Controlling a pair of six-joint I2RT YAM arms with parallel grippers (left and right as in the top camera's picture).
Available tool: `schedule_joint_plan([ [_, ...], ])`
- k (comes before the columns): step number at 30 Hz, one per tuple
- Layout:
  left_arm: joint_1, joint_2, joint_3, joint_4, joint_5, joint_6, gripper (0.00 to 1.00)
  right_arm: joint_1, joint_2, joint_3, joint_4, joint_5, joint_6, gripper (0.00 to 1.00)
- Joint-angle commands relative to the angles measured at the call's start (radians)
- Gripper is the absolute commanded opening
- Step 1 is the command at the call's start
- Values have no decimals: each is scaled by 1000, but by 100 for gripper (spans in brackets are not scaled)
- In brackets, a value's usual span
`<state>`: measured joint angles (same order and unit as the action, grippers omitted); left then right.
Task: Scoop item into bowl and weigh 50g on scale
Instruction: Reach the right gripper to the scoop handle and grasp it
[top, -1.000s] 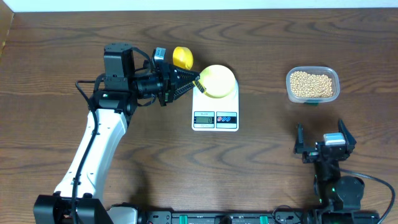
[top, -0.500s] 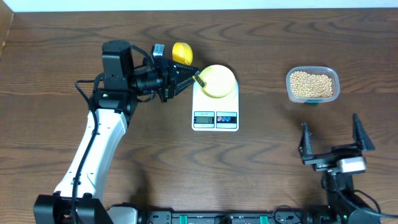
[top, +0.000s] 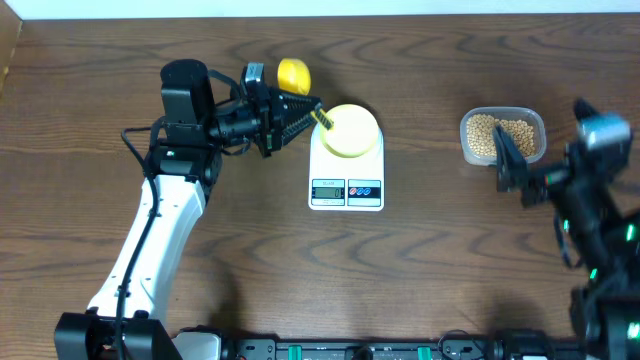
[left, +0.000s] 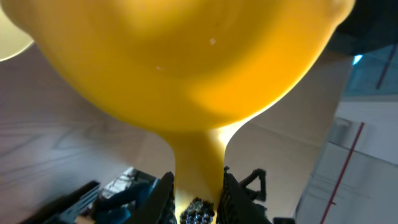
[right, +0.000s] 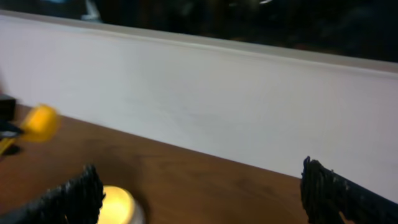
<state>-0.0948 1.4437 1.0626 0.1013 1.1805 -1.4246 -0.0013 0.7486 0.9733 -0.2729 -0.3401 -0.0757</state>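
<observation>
The scoop's handle end (top: 322, 118) sticks out free of my left gripper. My right gripper should keep going toward that loose handle end (top: 326, 123) until its fingers close there.
A bright yellow scoop (top: 292, 73) is held by its handle in my left gripper (top: 308, 112), just left of the scale. In the left wrist view the scoop's hollow inside (left: 186, 56) fills much of the frame and the jaws are shut on its handle (left: 198, 174). The pale-yellow bowl (top: 348, 130) sits on the white scale (top: 346, 185). The beige beans (top: 503, 134) lie in a clear tub (top: 538, 122) at the right. My right gripper (right: 205, 199) is open and empty, raised high, with one of its fingers (top: 507, 160) over the tub's near edge.
The right wrist view looks across the table at a white wall (right: 217, 106), with the bowl (right: 115, 208) and the scoop (right: 40, 121) blurred at the left. The brown wooden table (top: 430, 260) carries nothing else.
My right arm has risen from the table's front edge and swung back towards the tub, gripper still open. The left gripper with the scoop has shifted slightly towards the back.
</observation>
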Motion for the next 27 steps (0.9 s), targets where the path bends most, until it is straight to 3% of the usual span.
schedule_joint_plan([
  [1, -19, -8, 23, 84, -5, -119, 19, 9, 112, 86, -13, -287, 20, 99],
  [5, -43, -8, 23, 177, -56, -187, 19, 9, 206, 92, 34, -464, 46, 99],
  [11, -85, -7, 23, 178, -115, -209, 19, 13, 341, 92, 262, -494, 456, 99],
  [15, -102, -7, 23, 179, -172, -253, 19, 54, 407, 101, 356, -554, 588, 99],
  [21, -115, -7, 23, 179, -252, -330, 19, 180, 456, 106, 348, -546, 620, 99],
  [27, -139, -7, 23, 178, -285, -332, 19, 288, 499, 106, 349, -446, 622, 99],
])
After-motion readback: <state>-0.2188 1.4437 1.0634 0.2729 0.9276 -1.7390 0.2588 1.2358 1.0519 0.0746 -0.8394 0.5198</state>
